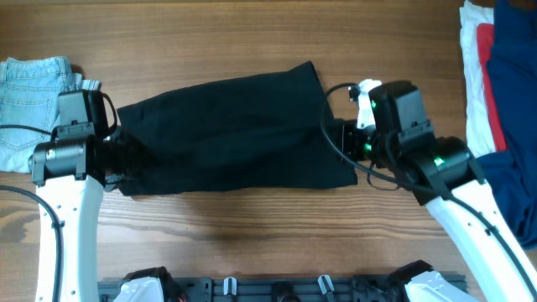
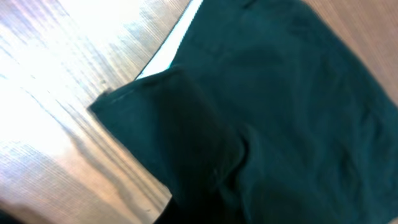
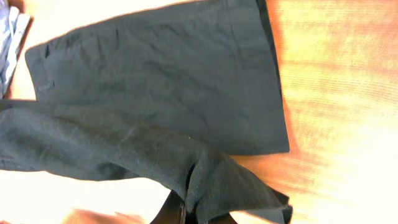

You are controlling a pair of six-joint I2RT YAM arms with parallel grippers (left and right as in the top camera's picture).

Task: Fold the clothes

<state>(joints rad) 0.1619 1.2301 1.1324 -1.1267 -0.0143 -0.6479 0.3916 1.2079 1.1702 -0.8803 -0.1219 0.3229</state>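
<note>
Next, my left gripper folds the opposite end [image 1: 134,172] over only after I pull the first end of the garment square, because the black garment's far corner [image 1: 307,70] sticks out there past my right gripper.
A large black garment [image 1: 231,134] lies spread across the middle of the table, folded lengthwise. My left gripper [image 1: 117,159] is at its left end; in the left wrist view the black cloth [image 2: 261,118] covers the right and lower part of the frame and runs down over the jaws, with a thin pale strip [image 2: 177,40] showing at its edge. My right gripper [image 1: 340,138] is at its right end and is shut on a pinched fold of the black cloth [image 3: 205,186], lifted above the lower layer [image 3: 168,81].
A pale blue denim garment [image 1: 33,101] lies at the far left and shows in the right wrist view [image 3: 9,37]. A pile of white, red and blue clothes [image 1: 503,92] lies at the right edge. Bare wood lies in front of the black garment.
</note>
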